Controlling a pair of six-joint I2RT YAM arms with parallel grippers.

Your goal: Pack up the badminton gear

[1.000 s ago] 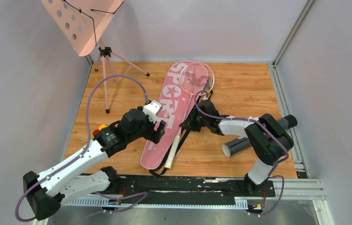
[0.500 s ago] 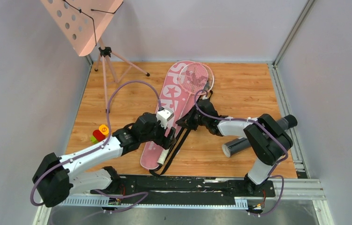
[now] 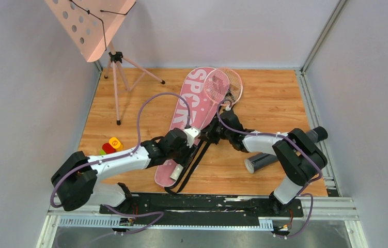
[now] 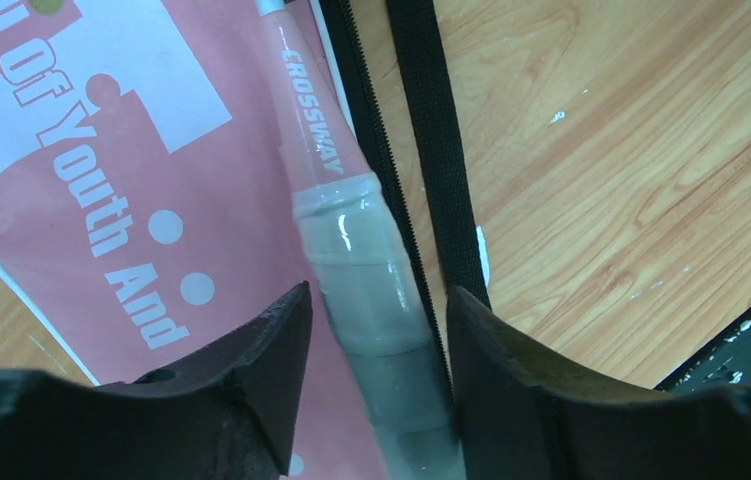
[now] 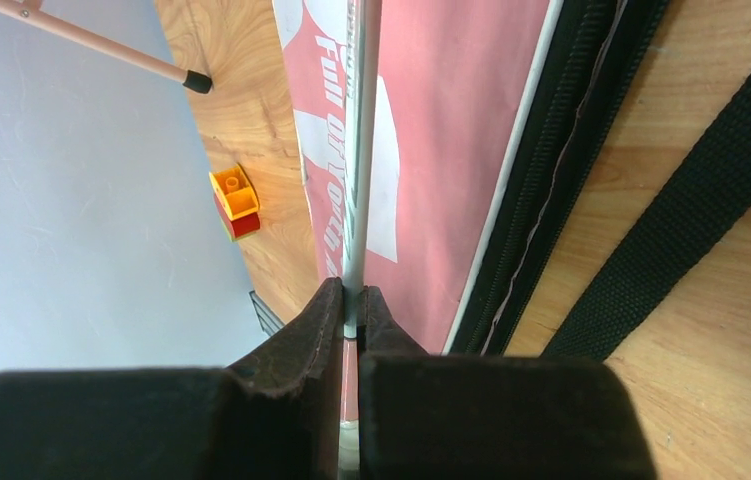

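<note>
The racket is lying along the bag's zipper [image 4: 387,158], so the robot's right hand should raise it out of the way by the racket's shaft [image 5: 359,180] before the left hand opens the bag.
The long pink racket bag [image 3: 194,101] lies slantwise on the wood floor, with one pink-framed racket [image 3: 217,85] on its right half. The racket's head overlaps the bag at the far end. My right gripper [image 3: 211,135] is shut on the thin shaft [image 5: 359,150] of the racket, low over the bag [image 5: 451,120]. My left gripper [image 3: 180,155] stands open astride that racket's white handle [image 4: 376,300]. Its right finger [image 4: 511,380] is against the handle; the left finger [image 4: 251,370] is a little apart from it. A black tube [image 3: 260,161] lies on the floor to the right.
The bag's black straps [image 4: 431,150] trail over the floor beside the handle. Small red, yellow and green toy blocks [image 3: 110,146] sit left of the bag. A pink perforated music stand [image 3: 91,23] on tripod legs stands at the back left. Grey walls close in on both sides.
My left arm swung right from over the bag's left side to the racket handle, and its jaws have narrowed around it. The racket's head shifted slightly right. The right gripper kept its hold.
</note>
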